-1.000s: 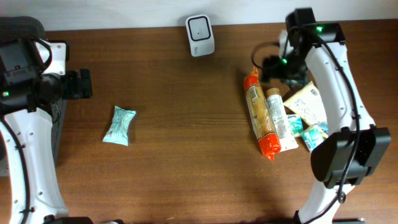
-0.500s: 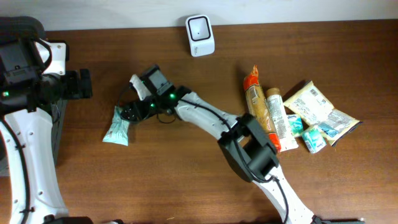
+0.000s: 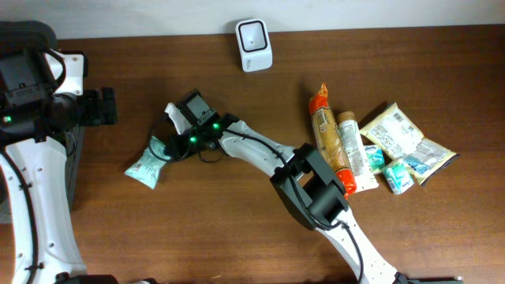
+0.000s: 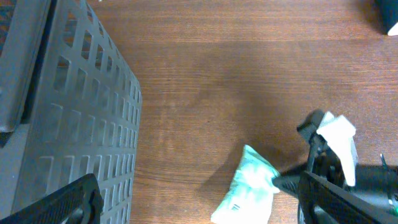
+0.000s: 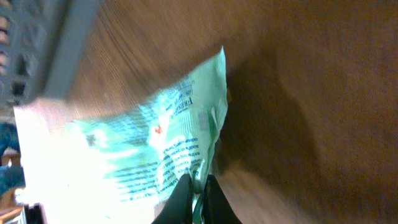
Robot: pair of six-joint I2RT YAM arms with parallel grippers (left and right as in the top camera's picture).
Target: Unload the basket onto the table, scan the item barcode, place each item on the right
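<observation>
The mint-green packet (image 3: 147, 165) is slanted and creased at its pinched edge, so the robot's right gripper should put it down flat closer to the white barcode scanner (image 3: 253, 46) and pick it up again before scanning.
The item, a mint-green packet (image 3: 145, 168), lies tilted on the brown table left of centre. My right gripper (image 3: 166, 149) reaches across from the right and is shut on the packet's upper right edge. In the right wrist view the black fingertips (image 5: 186, 202) pinch the sealed edge of the packet (image 5: 143, 149), its small print facing the camera. The white barcode scanner (image 3: 254, 45) stands at the table's far edge. My left gripper (image 3: 110, 106) hangs open at the far left. In its own view the left gripper (image 4: 199, 190) is wide apart above the packet (image 4: 249, 193), holding nothing.
A grey slatted crate (image 4: 62, 112) stands at the table's left edge under the left arm. At the right lies a pile of snacks: a long orange-ended packet (image 3: 327, 146), a yellow packet (image 3: 392, 130) and several small ones (image 3: 398, 175).
My right arm swung from the snack pile across to the mint packet and shut on its edge. The packet has turned and slid slightly down and left. The left arm is still.
</observation>
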